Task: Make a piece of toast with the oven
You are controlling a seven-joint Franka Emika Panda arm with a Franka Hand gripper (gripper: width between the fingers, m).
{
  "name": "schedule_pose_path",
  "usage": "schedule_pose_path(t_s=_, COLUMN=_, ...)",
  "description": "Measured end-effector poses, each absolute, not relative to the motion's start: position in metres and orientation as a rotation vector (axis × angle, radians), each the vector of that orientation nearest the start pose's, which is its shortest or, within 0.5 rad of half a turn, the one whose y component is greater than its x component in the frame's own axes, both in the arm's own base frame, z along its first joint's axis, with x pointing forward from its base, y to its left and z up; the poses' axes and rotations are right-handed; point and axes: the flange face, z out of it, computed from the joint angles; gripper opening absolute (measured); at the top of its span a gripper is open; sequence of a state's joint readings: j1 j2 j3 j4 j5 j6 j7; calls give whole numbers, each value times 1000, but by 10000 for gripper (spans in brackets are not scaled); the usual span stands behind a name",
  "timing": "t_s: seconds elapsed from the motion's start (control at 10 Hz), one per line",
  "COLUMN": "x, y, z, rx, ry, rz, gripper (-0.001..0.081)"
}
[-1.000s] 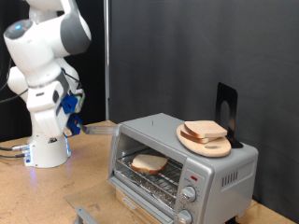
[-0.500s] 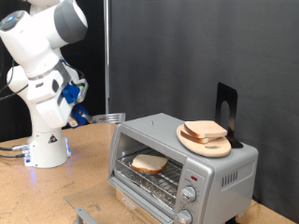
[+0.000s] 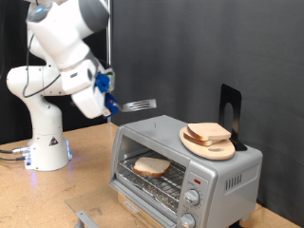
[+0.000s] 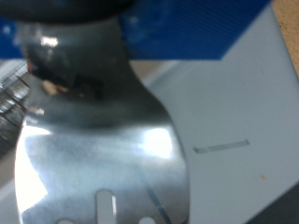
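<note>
The metal spatula (image 3: 141,104) hangs level over the clear oven top (image 3: 158,129) by the wooden plate, so my gripper should keep lowering it until it rests there, then let go.
The silver oven (image 3: 204,176) stands on the table at the exterior view's lower right, its front open. One piece of toast (image 3: 152,167) lies on the wire rack inside. Two more slices lie stacked on a round wooden plate (image 3: 217,149) on top of the oven. My gripper (image 3: 109,100) hangs above the oven's left end, shut on a metal spatula (image 3: 141,104) whose blade points towards the plate. The wrist view is filled by the slotted spatula blade (image 4: 103,159), with the oven top (image 4: 234,112) behind it.
The robot's white base (image 3: 47,142) stands at the left on the wooden table (image 3: 38,199). A black stand (image 3: 229,112) rises behind the plate. A dark curtain closes the back. A small grey part (image 3: 82,218) shows at the bottom edge.
The arm has swung from beside its base up and to the exterior view's right, carrying the spatula over the oven's left end. The three bread slices have not moved.
</note>
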State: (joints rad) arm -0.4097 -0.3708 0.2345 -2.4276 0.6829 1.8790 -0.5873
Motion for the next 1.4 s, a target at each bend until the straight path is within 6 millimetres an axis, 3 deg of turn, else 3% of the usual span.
schedule_pose_path(t_s=0.4, x=433, y=42, z=456, rx=-2573, ry=-159, rz=-48, gripper=393)
schedule_pose_path(t_s=0.6, x=435, y=67, z=452, rx=-2607, ry=-157, rz=-33, gripper=393)
schedule_pose_path(t_s=0.8, x=436, y=78, z=440, rx=-2648, ry=-147, rz=-22, gripper=393)
schedule_pose_path(t_s=1.2, x=442, y=106, z=389, rx=-2722, ry=-140, rz=-1, gripper=393)
schedule_pose_path(t_s=1.4, x=446, y=116, z=378, rx=-2725, ry=-154, rz=-11, gripper=393)
